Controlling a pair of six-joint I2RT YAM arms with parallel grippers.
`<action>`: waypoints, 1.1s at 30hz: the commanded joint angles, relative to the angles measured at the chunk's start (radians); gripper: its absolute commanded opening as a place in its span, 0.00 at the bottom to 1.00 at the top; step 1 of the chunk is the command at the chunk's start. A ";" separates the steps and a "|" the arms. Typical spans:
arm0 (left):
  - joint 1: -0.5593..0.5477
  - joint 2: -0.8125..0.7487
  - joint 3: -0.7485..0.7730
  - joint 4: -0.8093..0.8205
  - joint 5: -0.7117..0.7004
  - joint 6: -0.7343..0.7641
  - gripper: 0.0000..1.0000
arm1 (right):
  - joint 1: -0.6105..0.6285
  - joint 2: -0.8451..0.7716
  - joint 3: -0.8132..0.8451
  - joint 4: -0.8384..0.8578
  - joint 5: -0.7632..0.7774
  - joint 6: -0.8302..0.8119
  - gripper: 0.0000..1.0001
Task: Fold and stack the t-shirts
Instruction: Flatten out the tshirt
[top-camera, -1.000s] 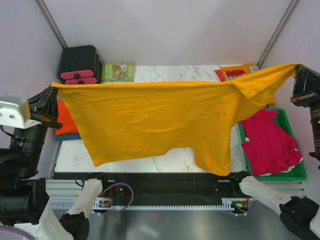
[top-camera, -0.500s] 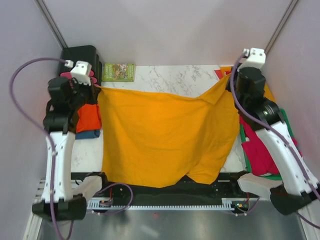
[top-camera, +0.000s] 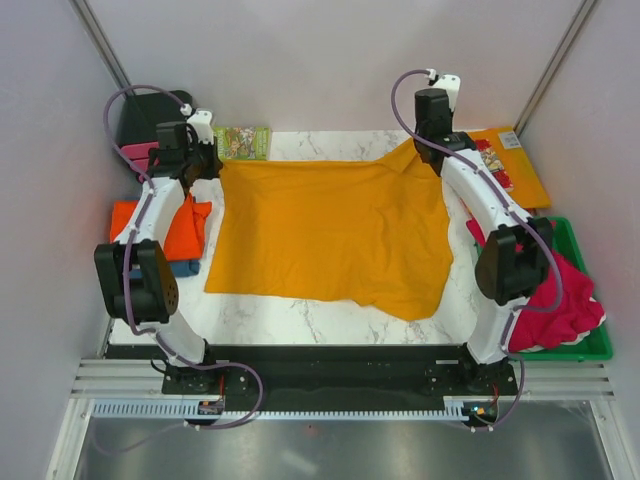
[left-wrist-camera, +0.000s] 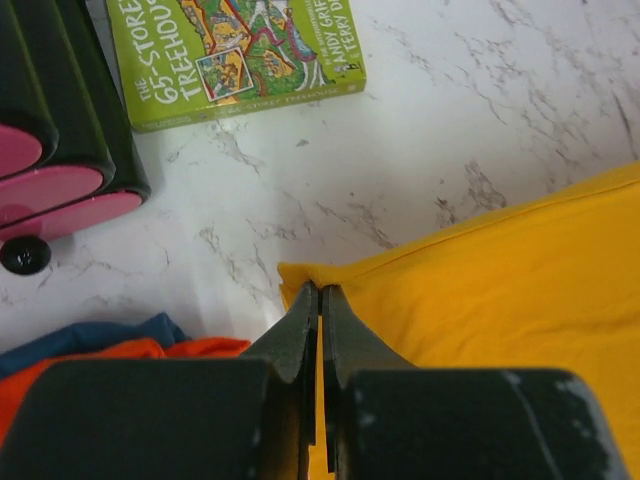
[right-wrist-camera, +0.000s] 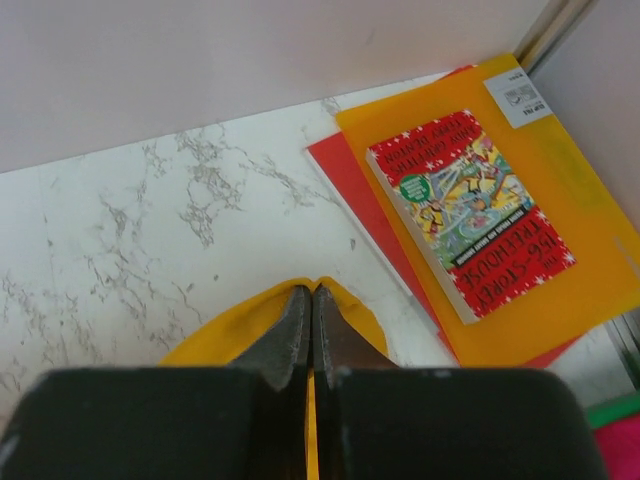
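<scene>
Both my grippers are to lift the far corners (top-camera: 231, 169) high and lay the shirt out flat before folding, because the mustard t-shirt's near corner (top-camera: 415, 310) curls under.
A mustard t-shirt (top-camera: 330, 230) is held up by its back edge over the middle of the marble table. My left gripper (top-camera: 213, 160) is shut on its far left corner (left-wrist-camera: 300, 275), well above the table. At the far right corner (right-wrist-camera: 330, 290), my right gripper (top-camera: 420, 140) is shut on the same shirt. A folded red-orange t-shirt (top-camera: 180, 230) rests on a blue one (top-camera: 183, 268) at the left edge; both show in the left wrist view too, red-orange (left-wrist-camera: 120, 350) over blue (left-wrist-camera: 80, 335). Crimson-pink t-shirts (top-camera: 565, 300) fill the green bin (top-camera: 590, 350) at the right.
A green book (top-camera: 241, 143) (left-wrist-camera: 230, 50) lies at the back left beside a black and pink case (top-camera: 150, 125) (left-wrist-camera: 60, 130). A stiff orange folder (top-camera: 515, 160) (right-wrist-camera: 560, 250) with a comic book (right-wrist-camera: 465, 210) sits at the back right. Walls stand close on three sides.
Both arms have carried the mustard shirt from hanging stretched high in the air down and toward the back, but its back edge is still held well above the table. Both grips have held.
</scene>
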 joint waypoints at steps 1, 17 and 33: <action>-0.002 0.133 0.132 0.119 -0.050 0.039 0.02 | -0.021 0.106 0.191 0.076 0.016 -0.025 0.00; 0.001 -0.083 0.335 -0.041 0.023 -0.107 0.02 | 0.026 -0.192 0.256 0.100 -0.062 -0.042 0.00; 0.009 -0.884 0.192 -0.384 0.060 -0.095 0.02 | 0.169 -0.877 0.078 -0.171 0.059 -0.102 0.00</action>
